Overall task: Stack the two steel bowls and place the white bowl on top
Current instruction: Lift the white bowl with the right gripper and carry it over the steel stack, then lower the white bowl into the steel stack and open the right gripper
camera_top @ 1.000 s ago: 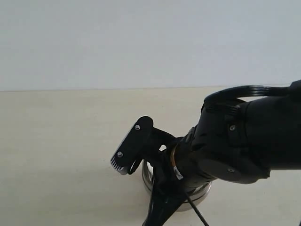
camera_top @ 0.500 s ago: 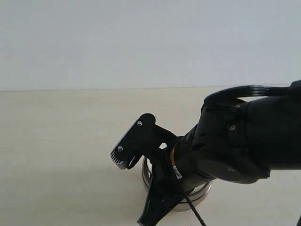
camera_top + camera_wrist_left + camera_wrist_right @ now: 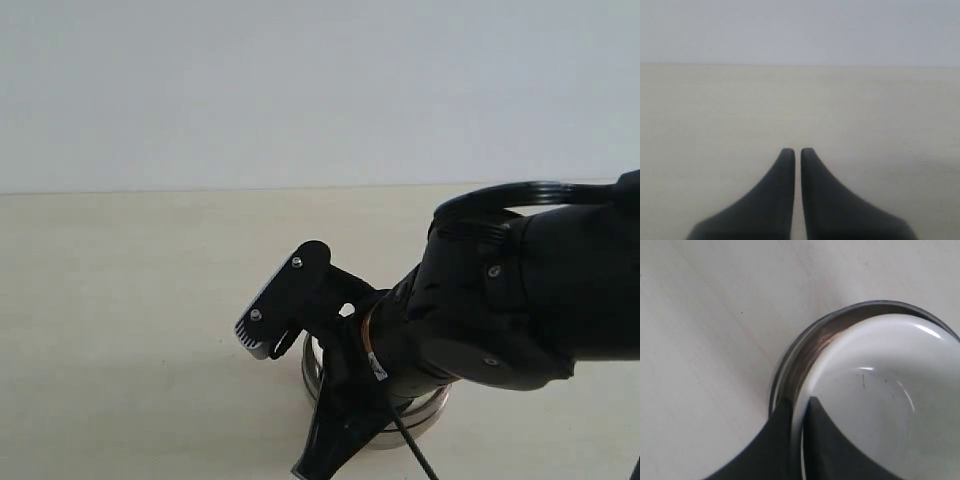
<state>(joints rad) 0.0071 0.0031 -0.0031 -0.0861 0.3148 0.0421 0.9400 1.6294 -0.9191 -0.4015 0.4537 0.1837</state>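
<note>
The white bowl is sitting crooked, with a gap to the steel bowl's side (image 3: 836, 330). Next, my right gripper lets go of the white rim (image 3: 813, 375) and settles the white bowl flush before leaving.
The white bowl (image 3: 880, 390) sits inside a shiny steel bowl (image 3: 810, 347). A doubled rim line at the steel bowl's edge suggests two nested steel bowls. My right gripper (image 3: 799, 401) is shut on the white bowl's rim, one finger inside it and one in the gap against the steel wall. In the exterior view only the steel stack's lower edge (image 3: 432, 408) shows under the right arm (image 3: 500, 300), and the white bowl is hidden. My left gripper (image 3: 797, 150) is shut on nothing, over bare table.
The pale wooden table (image 3: 120, 300) stretches left of and behind the bowls to a plain white wall (image 3: 300, 90). The bulky right arm covers the table's right side in the exterior view.
One second ago the right gripper's lower black part sat slightly further right; it shifted a little left. Over the last half second nothing has moved.
</note>
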